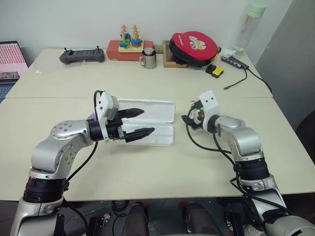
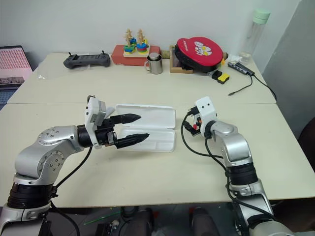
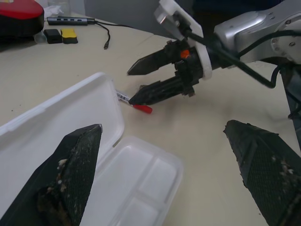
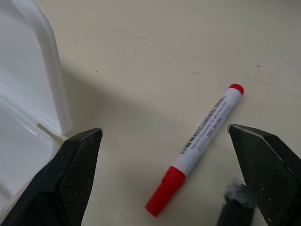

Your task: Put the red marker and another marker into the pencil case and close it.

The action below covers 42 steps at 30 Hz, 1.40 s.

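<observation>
Next, I turn my right gripper to line up with the red marker (image 4: 192, 153) and close on its white body (image 4: 208, 132), because the marker is slanted between my right gripper's open fingers.
The pencil case (image 1: 160, 114) lies open in the middle of the table, its lid folded flat away from me, and its tray (image 3: 141, 188) holds nothing that I can see. My left gripper (image 1: 148, 120) hovers open over the case, pointing right. The red marker (image 4: 195, 146) lies flat on the table just right of the case, red cap towards me. My right gripper (image 4: 164, 129) stands open low over it, a finger on either side, gripping nothing. A lilac sliver, possibly the other marker (image 1: 91, 117), peeks out behind my left hand.
Along the back of the table stand a black controller (image 1: 82, 55), a toy stacker (image 1: 129, 42), a metal mug (image 1: 148, 58), a red round pouch (image 1: 194, 47) and a bottle (image 1: 250, 24). A cable (image 1: 246, 76) trails at the back right. A small dark grey stub (image 4: 235, 202) lies by the marker.
</observation>
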Motion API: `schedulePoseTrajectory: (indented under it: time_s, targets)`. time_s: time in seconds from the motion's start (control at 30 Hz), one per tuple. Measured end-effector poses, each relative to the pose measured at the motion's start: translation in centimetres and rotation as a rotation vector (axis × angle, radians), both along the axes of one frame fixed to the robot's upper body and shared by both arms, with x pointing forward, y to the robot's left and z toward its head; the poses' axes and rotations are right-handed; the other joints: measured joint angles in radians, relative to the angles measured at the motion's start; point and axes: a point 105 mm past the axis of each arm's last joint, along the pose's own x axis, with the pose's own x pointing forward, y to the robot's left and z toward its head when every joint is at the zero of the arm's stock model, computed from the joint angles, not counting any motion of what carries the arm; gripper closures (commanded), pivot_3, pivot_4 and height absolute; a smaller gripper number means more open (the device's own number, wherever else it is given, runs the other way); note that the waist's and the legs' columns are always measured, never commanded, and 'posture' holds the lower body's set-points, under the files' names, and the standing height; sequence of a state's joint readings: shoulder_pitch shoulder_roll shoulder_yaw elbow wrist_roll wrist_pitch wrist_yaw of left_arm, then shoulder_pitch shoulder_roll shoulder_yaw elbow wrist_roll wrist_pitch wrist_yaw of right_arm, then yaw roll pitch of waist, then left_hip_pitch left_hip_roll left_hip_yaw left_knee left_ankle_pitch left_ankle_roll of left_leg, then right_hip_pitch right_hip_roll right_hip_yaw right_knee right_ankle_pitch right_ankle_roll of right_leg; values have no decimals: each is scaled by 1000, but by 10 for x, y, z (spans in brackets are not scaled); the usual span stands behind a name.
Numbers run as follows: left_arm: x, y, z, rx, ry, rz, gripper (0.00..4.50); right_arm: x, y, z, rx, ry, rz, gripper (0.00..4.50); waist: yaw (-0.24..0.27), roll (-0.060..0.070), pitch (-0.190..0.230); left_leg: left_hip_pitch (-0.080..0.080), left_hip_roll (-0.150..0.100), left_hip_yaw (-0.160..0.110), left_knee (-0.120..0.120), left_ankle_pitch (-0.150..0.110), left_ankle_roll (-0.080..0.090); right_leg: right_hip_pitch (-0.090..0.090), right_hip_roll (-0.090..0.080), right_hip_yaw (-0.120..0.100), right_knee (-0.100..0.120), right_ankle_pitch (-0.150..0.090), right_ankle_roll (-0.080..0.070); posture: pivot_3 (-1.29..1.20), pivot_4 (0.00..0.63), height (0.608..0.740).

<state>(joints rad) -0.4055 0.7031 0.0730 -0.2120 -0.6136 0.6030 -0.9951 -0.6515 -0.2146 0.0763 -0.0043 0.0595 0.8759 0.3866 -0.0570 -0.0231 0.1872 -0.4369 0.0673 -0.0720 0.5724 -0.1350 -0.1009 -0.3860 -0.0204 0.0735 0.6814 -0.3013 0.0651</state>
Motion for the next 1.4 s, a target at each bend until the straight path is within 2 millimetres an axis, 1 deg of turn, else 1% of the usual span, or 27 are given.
schedulePoseTrajectory:
  time_s: [0.17,0.27,0.37,0.43,0.47,0.6,0.63,0.73,0.8,0.83,1.03,1.13,1.3,1.37,1.4]
  targets:
    - [0,-2,0,-10,0,-3,0,8,0,2,-1,-3,-36,20,0,0,0,0,0,0,0,0,0,0,0,0,0,0,0,0,150,740]
    - [0,-8,3,-29,-13,-16,0,15,-3,-12,-8,55,-85,20,0,0,0,0,0,0,0,0,0,0,0,0,0,0,0,0,150,740]
    - [1,-9,4,-34,-18,-16,0,18,-9,-26,-25,99,-119,20,0,0,0,0,0,0,0,0,0,0,0,0,0,0,0,0,150,740]
    - [1,-10,4,-37,-18,-18,0,19,-10,-26,-24,98,-125,372,0,0,0,0,0,0,0,0,0,0,0,0,0,0,0,0,150,740]
    - [1,-11,4,-42,-20,-19,0,20,-11,-26,-22,99,-135,431,0,0,0,0,0,0,0,0,0,0,0,0,0,0,0,0,150,740]
    - [1,-12,4,-47,-22,-21,0,25,-15,-27,-16,98,-163,1514,0,0,0,0,0,0,0,0,0,0,0,0,0,0,0,0,150,740]
    - [1,-13,5,-50,-23,-23,0,25,-16,-27,-11,97,-167,1658,0,0,0,0,0,0,0,0,0,0,0,0,0,0,0,0,150,740]
    - [1,-16,4,-54,-32,-35,0,27,-19,-26,-13,90,-174,2531,0,0,0,0,0,0,0,0,0,0,0,0,0,0,0,0,150,740]
    - [1,-17,5,-55,-33,-36,0,27,-19,-25,-13,86,-174,2879,0,0,0,0,0,0,0,0,0,0,0,0,0,0,0,0,150,740]
    - [1,-17,5,-55,-33,-36,0,27,-19,-25,-13,85,-173,3193,0,0,0,0,0,0,0,0,0,0,0,0,0,0,0,0,150,740]
    - [0,-17,5,-55,-35,-41,0,28,-15,-21,-13,71,-154,4481,0,0,0,0,0,0,0,0,0,0,0,0,0,0,0,0,150,740]
    - [0,-17,5,-55,-37,-43,0,28,-12,-21,-24,74,-134,4481,0,0,0,0,0,0,0,0,0,0,0,0,0,-2,3,0,150,740]
    - [0,-17,6,-54,-38,-43,0,29,-15,-18,-64,64,-133,4481,0,0,0,0,0,0,0,0,0,0,0,0,0,-2,3,0,150,740]
    - [1,-18,6,-53,-40,-43,0,30,-14,-15,-75,51,-132,4130,0,0,0,0,0,0,0,0,0,0,0,0,0,-2,3,0,150,740]
    - [1,-18,7,-53,-42,-43,0,31,-13,-13,-77,46,-131,4091,0,0,0,0,0,0,0,0,0,0,0,0,0,-2,3,0,150,740]
